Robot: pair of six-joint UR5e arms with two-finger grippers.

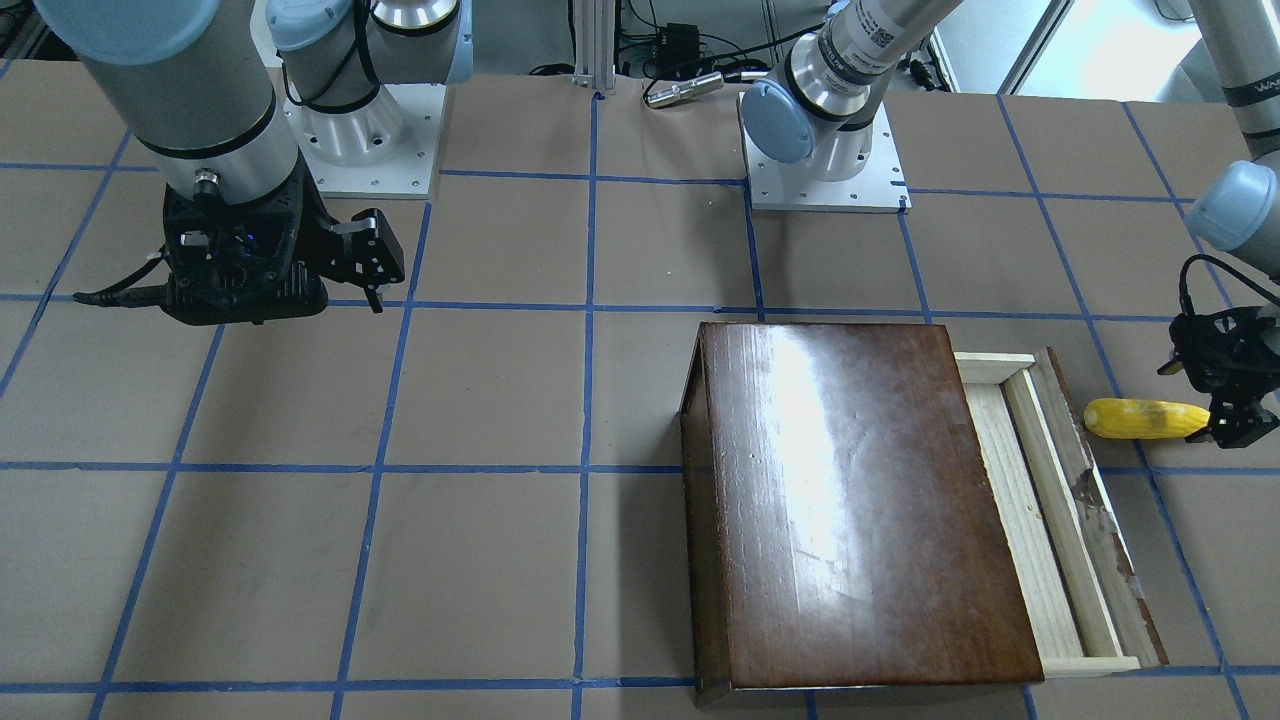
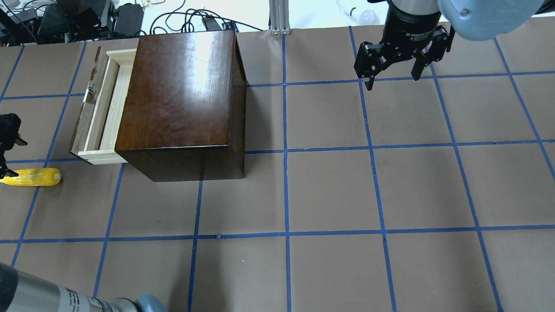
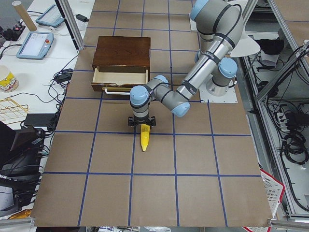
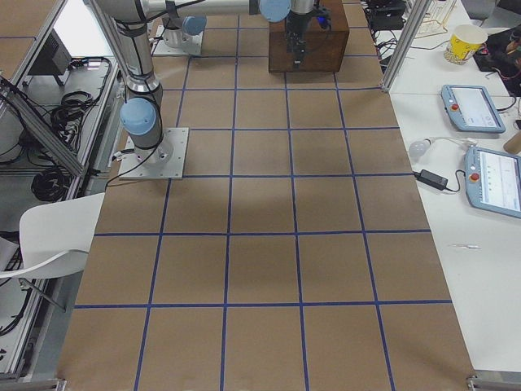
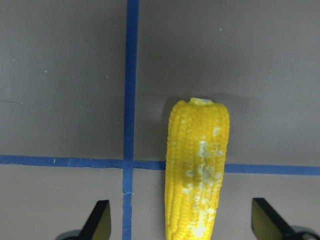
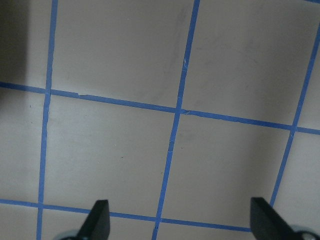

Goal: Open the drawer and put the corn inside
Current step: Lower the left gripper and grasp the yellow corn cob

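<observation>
The yellow corn [image 1: 1146, 419] should fit in lengthwise when I turn it and lower it, because the tray's open strip [image 1: 1023, 510] is narrow but longer than the corn.
The glossy dark-brown box [image 1: 850, 500] stands on the table, and its drawer [image 1: 1040, 500] is pulled part way out, showing a pale wood tray with nothing in the visible part. It also shows in the overhead view [image 2: 102, 108]. The yellow corn [image 1: 1145, 418] lies on the table just beyond the drawer's dark front panel. My left gripper [image 2: 11, 158] is open, low over the corn's far end, with a finger on each side of the cob [image 5: 197, 170] and clear gaps to both. My right gripper [image 2: 393, 80] is open and empty, far from the box.
The table is brown paper with a grid of blue tape lines [image 2: 286, 151]. The two arm bases [image 1: 825, 170] stand at the robot's edge. Side tables with tablets and a cup [image 4: 468, 41] stand beyond the table's edge.
</observation>
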